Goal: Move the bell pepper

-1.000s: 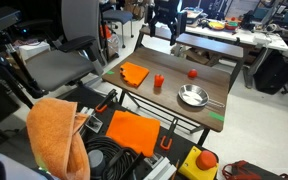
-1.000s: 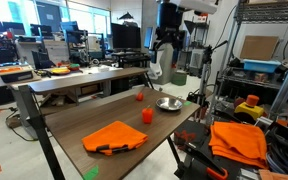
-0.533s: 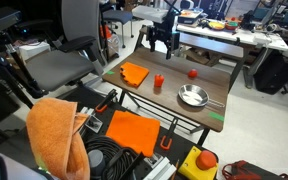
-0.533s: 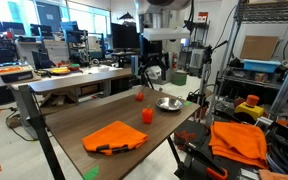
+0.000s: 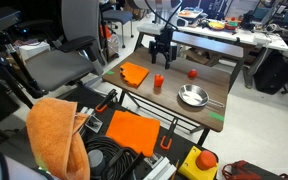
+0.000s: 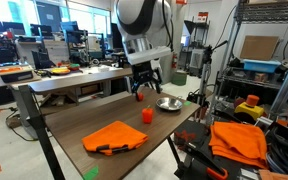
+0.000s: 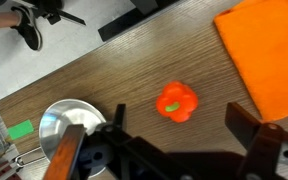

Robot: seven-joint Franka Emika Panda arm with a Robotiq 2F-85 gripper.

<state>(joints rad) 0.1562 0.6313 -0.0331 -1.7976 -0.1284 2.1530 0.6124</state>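
The bell pepper (image 7: 177, 102) is centred ahead of the gap between the robot's open fingers, so the gripper goes on down toward it before it closes around its sides.
The bell pepper (image 5: 158, 82) is a small orange-red object standing on the wooden table between the orange cloth (image 5: 134, 73) and the metal bowl (image 5: 192, 95). It also shows in an exterior view (image 6: 147, 116). In the wrist view the bell pepper (image 7: 177, 102) is seen from above with its green stem, just ahead of the space between the fingers. My gripper (image 7: 179, 138) is open and empty. In both exterior views my gripper (image 5: 162, 62) (image 6: 144, 92) hangs above the table, over and slightly behind the pepper.
A rounder red object (image 5: 192, 72) lies behind the bowl. The bowl (image 7: 69, 125) and a green tape mark (image 7: 21, 129) lie to one side in the wrist view, the cloth (image 7: 269, 55) to the other. A chair, carts and desks surround the table.
The arm has come forward from the far end of the table and lowered. The gripper now hangs above the bell pepper. The objects on the table have not moved.
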